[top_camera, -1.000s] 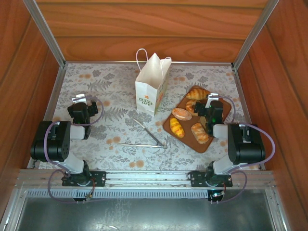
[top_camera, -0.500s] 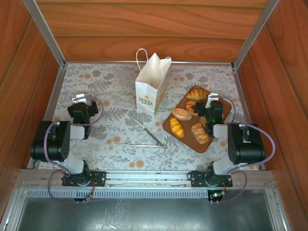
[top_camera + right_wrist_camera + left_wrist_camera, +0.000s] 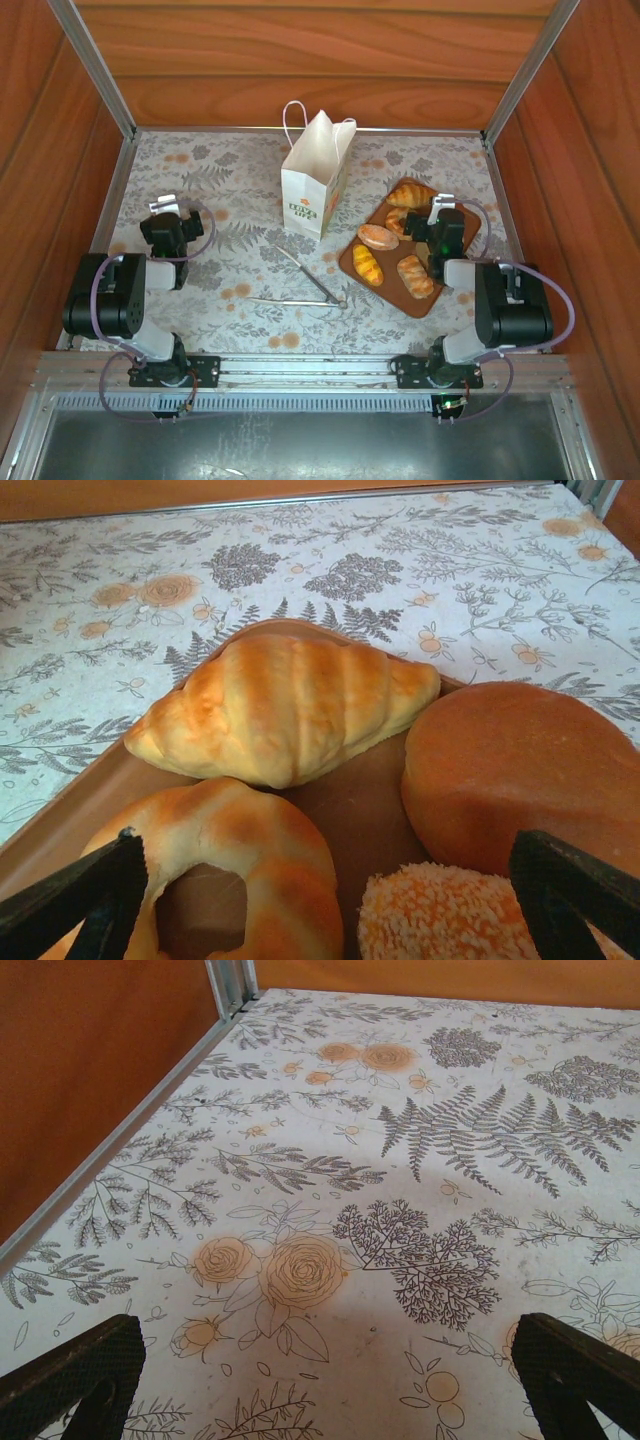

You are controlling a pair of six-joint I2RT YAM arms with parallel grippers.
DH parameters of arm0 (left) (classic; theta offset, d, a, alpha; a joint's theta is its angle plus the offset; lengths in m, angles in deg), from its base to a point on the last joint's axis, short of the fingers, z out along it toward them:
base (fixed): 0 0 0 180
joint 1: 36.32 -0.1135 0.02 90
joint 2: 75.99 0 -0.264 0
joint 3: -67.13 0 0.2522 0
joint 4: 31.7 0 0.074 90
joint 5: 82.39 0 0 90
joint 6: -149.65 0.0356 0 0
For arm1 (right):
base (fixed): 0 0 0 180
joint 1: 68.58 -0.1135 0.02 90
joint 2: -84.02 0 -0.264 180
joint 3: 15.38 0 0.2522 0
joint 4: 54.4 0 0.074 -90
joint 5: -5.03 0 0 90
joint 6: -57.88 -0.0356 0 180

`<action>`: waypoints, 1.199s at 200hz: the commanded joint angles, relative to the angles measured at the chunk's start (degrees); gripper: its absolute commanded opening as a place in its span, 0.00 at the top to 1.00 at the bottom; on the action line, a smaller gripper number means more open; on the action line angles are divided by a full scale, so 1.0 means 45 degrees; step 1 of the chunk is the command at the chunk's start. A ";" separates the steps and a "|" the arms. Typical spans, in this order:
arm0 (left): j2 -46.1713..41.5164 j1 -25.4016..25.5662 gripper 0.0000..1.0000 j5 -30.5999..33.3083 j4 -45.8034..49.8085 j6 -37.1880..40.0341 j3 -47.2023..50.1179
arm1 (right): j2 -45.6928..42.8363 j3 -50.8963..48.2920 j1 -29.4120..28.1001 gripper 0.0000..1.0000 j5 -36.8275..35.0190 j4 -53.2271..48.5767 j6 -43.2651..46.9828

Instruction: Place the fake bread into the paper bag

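The tablecloth (image 3: pixel 240 190) is clear between the robot's open left gripper and the white paper bag, so that gripper should keep moving toward the bag's rim (image 3: pixel 297 147) until its fingers hold it.
The fake bread lies on a brown board (image 3: pixel 432 300) at the right: a croissant (image 3: pixel 411 194), an oval glazed roll (image 3: pixel 378 237), a yellow striped one (image 3: pixel 368 265) and another roll (image 3: pixel 415 276). My right gripper (image 3: pixel 443 206) hovers open over the board's far end. In the right wrist view its open gripper (image 3: pixel 320 900) frames the croissant (image 3: pixel 285 715), a ring-shaped bread (image 3: pixel 230 870), a round brown bun (image 3: pixel 520 760) and a crumbed piece (image 3: pixel 440 915). The white paper bag (image 3: pixel 316 190) stands upright behind the middle. My left gripper (image 3: pixel 168 205) is open at the far left, its gripper (image 3: pixel 320 1380) over bare cloth.
Metal tongs (image 3: pixel 310 285) lie spread on the floral tablecloth (image 3: pixel 240 200) between the arms, in front of the bag. Wooden walls and aluminium posts (image 3: pixel 95 70) close in the table on three sides. In the left wrist view a metal rail (image 3: pixel 110 1150) runs along the left edge.
The right arm's elbow has sunk very slightly toward the near edge. Both grippers stay open in place; the bread and the bag have not moved.
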 commanded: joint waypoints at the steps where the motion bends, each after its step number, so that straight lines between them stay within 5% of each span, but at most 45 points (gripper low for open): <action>1: -0.1223 0.0275 0.00 0.0411 0.0715 0.0444 -0.0336 | -0.1661 0.0635 0.0038 0.00 -0.0096 -0.1950 -0.0106; 22: -0.2550 0.0857 0.00 0.0901 0.2482 0.0631 -0.0958 | -0.3189 0.0989 0.0040 0.00 -0.0078 -0.4040 -0.0456; 79: -0.5294 0.1184 0.01 -0.1925 0.7547 -0.2008 -0.4244 | -0.6678 0.2354 0.0039 0.00 0.0848 -0.9454 -0.1966; 115: -0.5905 0.1663 0.03 -0.3631 1.1588 -0.2929 -0.7080 | -0.6948 0.4210 0.0041 0.00 0.1713 -1.2648 -0.2262; 157: -0.4901 0.3454 0.07 -0.4795 1.6060 -0.3118 -1.0972 | -0.6821 0.5121 0.0053 0.00 0.2794 -1.3194 -0.3135; 240: -0.0553 0.5641 0.09 -0.6444 1.7133 -0.2961 -1.5119 | -0.7128 0.5087 0.0029 0.00 0.2846 -1.3210 -0.3627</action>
